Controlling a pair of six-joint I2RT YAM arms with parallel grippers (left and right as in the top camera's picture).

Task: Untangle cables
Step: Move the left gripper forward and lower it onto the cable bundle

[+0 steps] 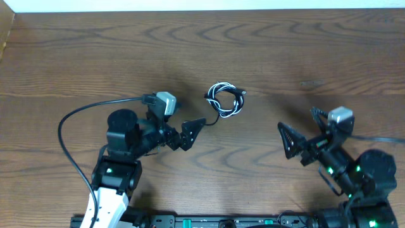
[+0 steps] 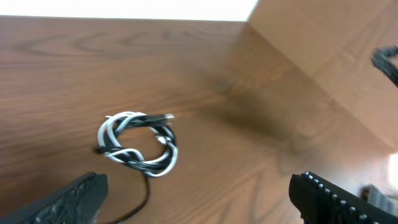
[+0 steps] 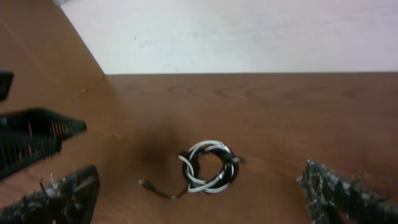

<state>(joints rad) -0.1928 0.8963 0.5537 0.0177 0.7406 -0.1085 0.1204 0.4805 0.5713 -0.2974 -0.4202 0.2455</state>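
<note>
The coil (image 1: 225,100) lies clear ahead of my open left gripper, so I should keep moving toward the coil's near rim (image 1: 211,96) until the fingers straddle it, then close.
A black cable and a white cable are wound together in one small coil (image 1: 226,100) lying on the wooden table (image 1: 285,57), with a loose black tail trailing toward its lower left. The coil also shows in the left wrist view (image 2: 138,144) and in the right wrist view (image 3: 208,167). My left gripper (image 1: 187,132) is open and empty, just lower left of the coil, near the tail's end. My right gripper (image 1: 292,143) is open and empty, well to the right of the coil.
A black arm cable (image 1: 69,126) loops out to the left of my left arm. The arm bases stand along the table's front edge (image 1: 202,221). A light wall (image 3: 236,34) rises past the far edge.
</note>
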